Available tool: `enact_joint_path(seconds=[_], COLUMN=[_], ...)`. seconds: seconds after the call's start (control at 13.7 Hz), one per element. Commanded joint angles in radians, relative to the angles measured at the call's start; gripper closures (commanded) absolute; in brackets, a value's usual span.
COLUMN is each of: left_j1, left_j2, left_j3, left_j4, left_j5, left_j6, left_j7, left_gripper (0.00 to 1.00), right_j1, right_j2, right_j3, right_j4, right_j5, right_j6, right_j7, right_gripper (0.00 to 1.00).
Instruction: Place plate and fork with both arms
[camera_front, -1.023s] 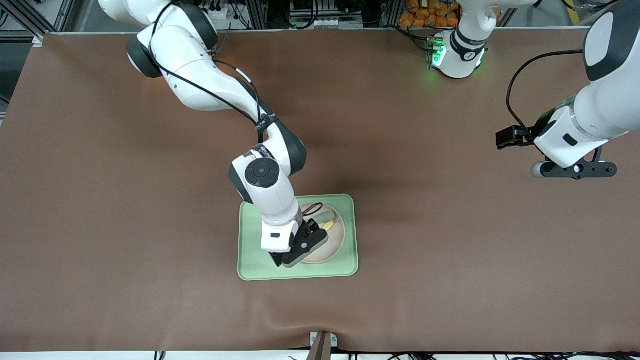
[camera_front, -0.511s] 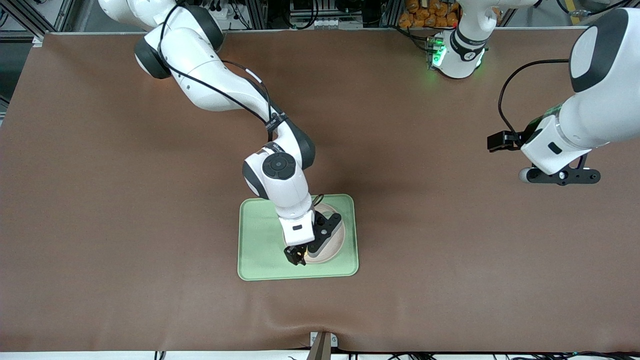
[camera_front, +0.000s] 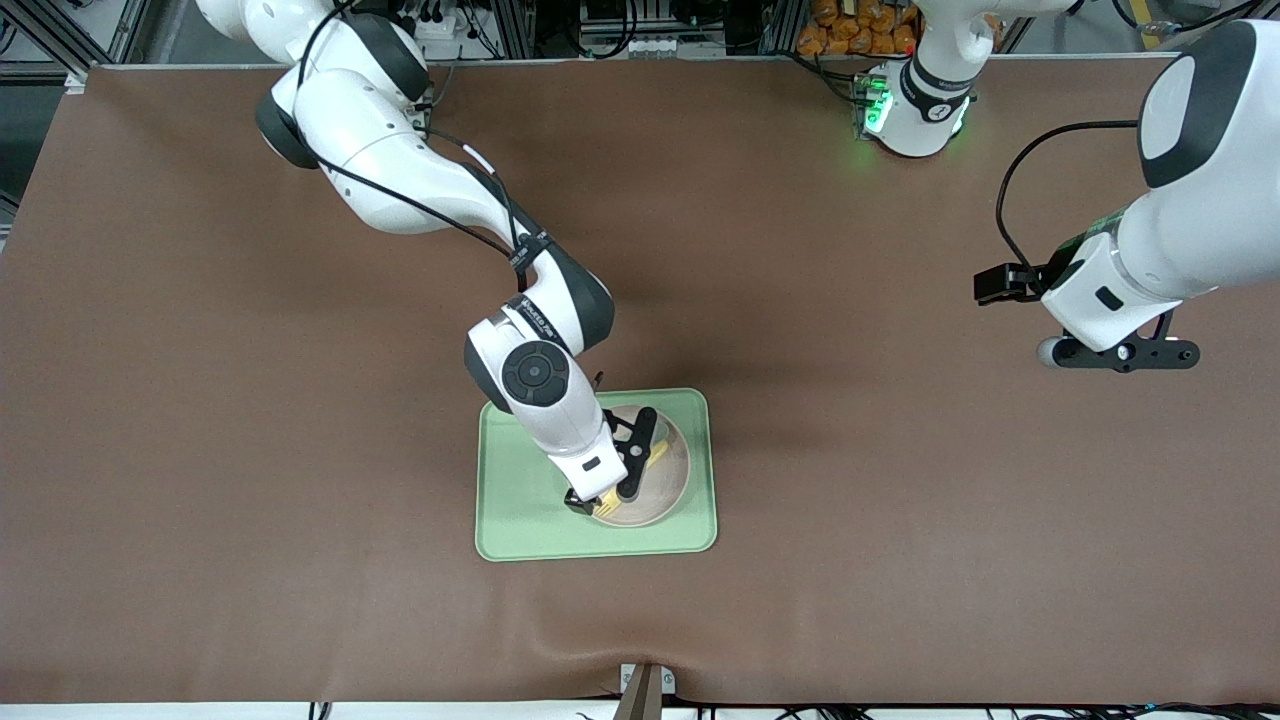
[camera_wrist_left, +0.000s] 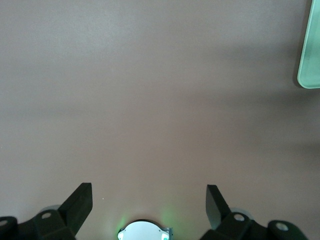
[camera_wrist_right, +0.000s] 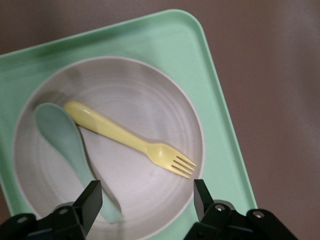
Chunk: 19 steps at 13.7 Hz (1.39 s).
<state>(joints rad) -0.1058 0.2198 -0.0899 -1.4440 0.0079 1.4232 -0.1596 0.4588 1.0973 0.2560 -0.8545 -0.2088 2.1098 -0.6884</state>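
The pale-yellow fork (camera_wrist_right: 117, 131) lies at a slant from finger to finger of the robot's right gripper, so the robot should move to its right, turn that gripper and place its fingers on both sides of the fork's neck (camera_wrist_right: 143, 146).
The speckled beige plate (camera_front: 668, 482) (camera_wrist_right: 150, 100) sits on a light-green tray (camera_front: 520, 500) (camera_wrist_right: 220, 115). Across the plate lies the pale-yellow fork (camera_front: 659, 453) (camera_wrist_right: 125, 136), its tines toward the rim. My right gripper (camera_front: 612, 478) (camera_wrist_right: 146, 200) hangs open low over the plate. One fingertip is above the spoon's handle, the other above the plate's rim near the tines; neither touches the fork. My left gripper (camera_front: 1118, 354) (camera_wrist_left: 147, 200) waits open over bare brown table at the left arm's end, with nothing in it.
A grey-green spoon (camera_wrist_right: 67, 150) lies in the plate beside the fork, the fork's handle touching the spoon's bowl. One corner of the tray (camera_wrist_left: 310, 55) shows in the left wrist view. The left arm's green-lit base (camera_front: 915, 105) stands at the table's edge.
The right gripper has turned and shifted over the plate, its fingers now straddling the end of the plate nearer the camera and drawn slightly closer together. The left arm shifted a little toward the tray, then stopped.
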Motion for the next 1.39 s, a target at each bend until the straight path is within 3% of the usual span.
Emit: enact_joint_path(seconds=[0.0, 0.44, 0.51, 0.8, 1.1, 1.31], left_j1=[0.006, 0.009, 0.011, 0.008, 0.006, 0.003], left_j2=[0.003, 0.003, 0.003, 0.003, 0.003, 0.003], left_j3=[-0.002, -0.002, -0.002, -0.002, -0.002, -0.002], left_j4=[0.005, 0.007, 0.007, 0.007, 0.007, 0.007], left_j5=[-0.019, -0.019, -0.019, -0.019, -0.019, -0.019], left_j6=[-0.004, -0.004, -0.004, -0.004, -0.004, -0.004], left_j7=[-0.020, -0.020, -0.020, -0.020, -0.020, -0.020], left_gripper=[0.00, 0.00, 0.00, 0.00, 0.00, 0.00], right_j1=[0.003, 0.005, -0.014, -0.083, -0.195, -0.285], right_j2=[0.032, 0.049, 0.024, -0.103, -0.145, -0.145], right_j3=[0.032, 0.032, 0.034, 0.008, -0.012, -0.020], right_j4=[0.017, 0.025, 0.025, 0.014, 0.012, 0.002], right_j5=[0.020, 0.023, 0.031, 0.052, 0.054, 0.057], right_j6=[0.022, 0.035, -0.017, -0.198, -0.301, -0.303], right_j7=[-0.051, 0.007, 0.092, 0.598, 0.884, 1.096], right_gripper=[0.23, 0.21, 0.13, 0.00, 0.00, 0.00])
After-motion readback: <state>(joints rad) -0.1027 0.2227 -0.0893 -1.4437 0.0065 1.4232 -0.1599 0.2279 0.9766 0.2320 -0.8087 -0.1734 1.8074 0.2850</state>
